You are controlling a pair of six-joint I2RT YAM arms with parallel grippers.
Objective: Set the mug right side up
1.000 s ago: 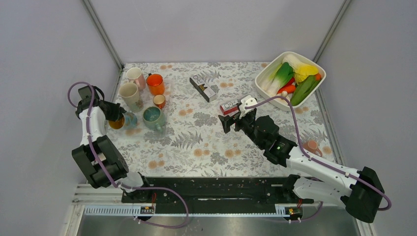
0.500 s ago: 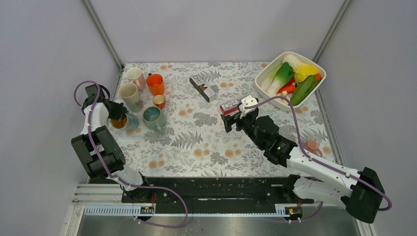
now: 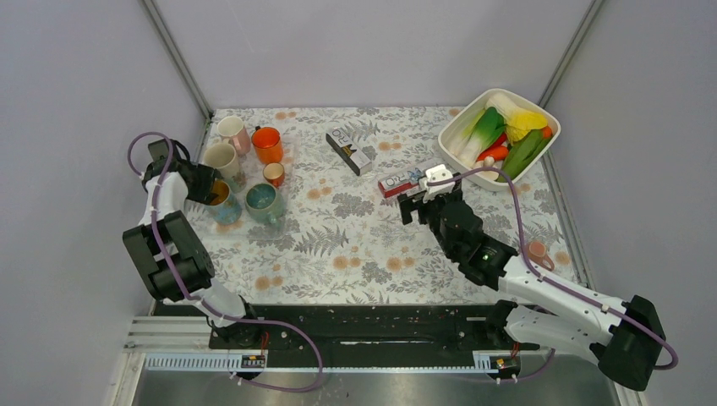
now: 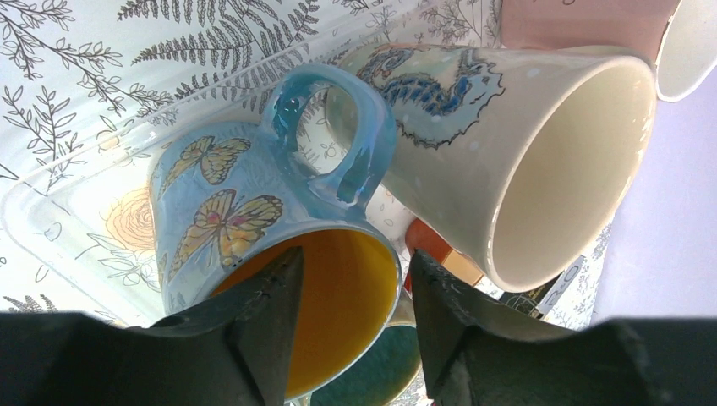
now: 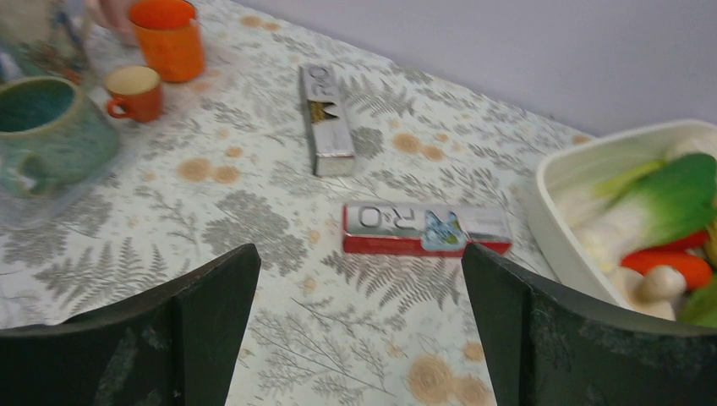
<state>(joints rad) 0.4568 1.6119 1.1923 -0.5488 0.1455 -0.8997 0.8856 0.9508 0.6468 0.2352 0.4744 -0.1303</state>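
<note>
The small pink mug (image 3: 538, 255) is far from the tray and beyond my left gripper's reach, so my right gripper should move it to mid-table (image 3: 394, 223) to hand it over.
The mug (image 4: 228, 211) is blue with butterflies and a yellow inside. It stands on the clear tray (image 4: 51, 211) at the table's left, mouth up in the top view (image 3: 221, 196). My left gripper (image 4: 355, 321) straddles its rim and is open: one finger (image 4: 262, 330) sits inside the mug and the other finger (image 4: 457, 330) stands clear outside it. My right gripper (image 3: 416, 205) hovers open over mid-table with nothing between its fingers.
Close around the mug on the tray stand a cream dragon mug (image 4: 507, 144), a teal mug (image 3: 264, 203), an orange mug (image 3: 267, 144), a pink mug (image 3: 232, 131) and a small orange cup (image 3: 274, 174). A red box (image 5: 425, 228), a silver box (image 3: 350, 150), a white vegetable bin (image 3: 499, 135) and a small pink mug (image 3: 536, 251) lie to the right.
My left gripper's jaws have parted from the mug's rim, and the mug now rests on the tray near the cream mug. My right gripper has drifted slightly to the right.
</note>
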